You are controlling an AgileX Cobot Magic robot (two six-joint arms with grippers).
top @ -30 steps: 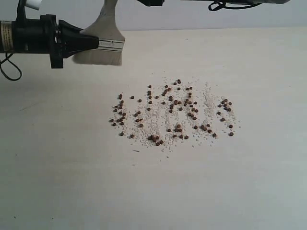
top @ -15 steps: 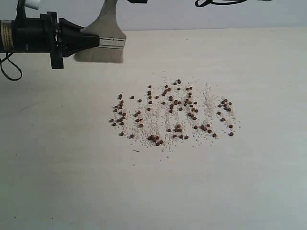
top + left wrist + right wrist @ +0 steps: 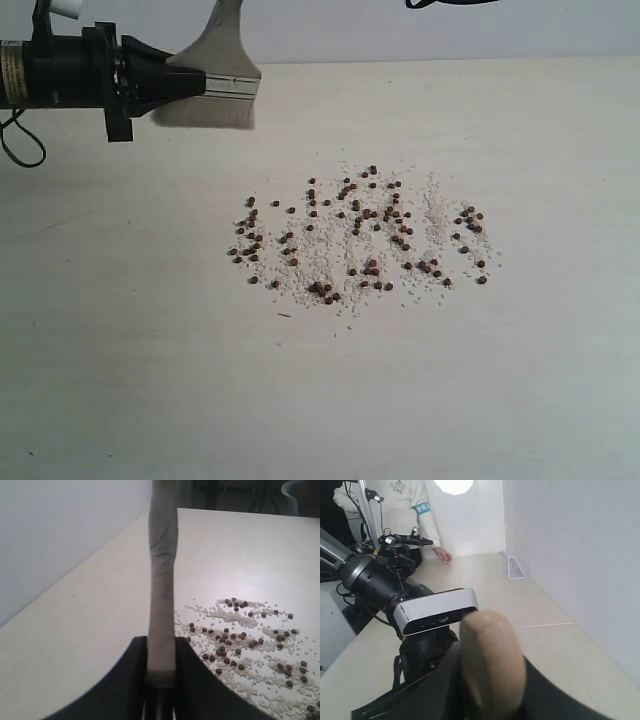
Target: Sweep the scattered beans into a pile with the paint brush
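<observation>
The paint brush's metal ferrule [image 3: 231, 86] is clamped in my left gripper and my right gripper holds the paint brush's handle [image 3: 492, 662], so my left gripper should open and back out of the way before my right gripper sweeps.
The beans [image 3: 365, 235] lie scattered among fine white grains in a wide patch at the table's middle, with no compact pile in view. My left gripper [image 3: 195, 85] is shut on the paint brush [image 3: 215, 100] at its metal ferrule, back left of the beans, with the pale bristles pointing down. In the left wrist view the brush [image 3: 162, 580] stands edge-on between the left gripper's [image 3: 161, 655] jaws, with the beans [image 3: 240, 645] beside it. My right gripper [image 3: 492, 680] is out of the exterior view. Its dark jaws press both sides of the brush's cream handle [image 3: 492, 655].
The pale table [image 3: 520, 380] stretches round the bean patch. A grey wall runs behind it. The right wrist view shows the left arm [image 3: 375, 577] with its camera [image 3: 437, 610], a person in white [image 3: 405, 510] at the table's end, and a small white net [image 3: 512, 567].
The right arm's dark parts along the top edge of the exterior view have slid out of frame, leaving only a bit of cable. The brush, the left gripper and the beans have stayed put.
</observation>
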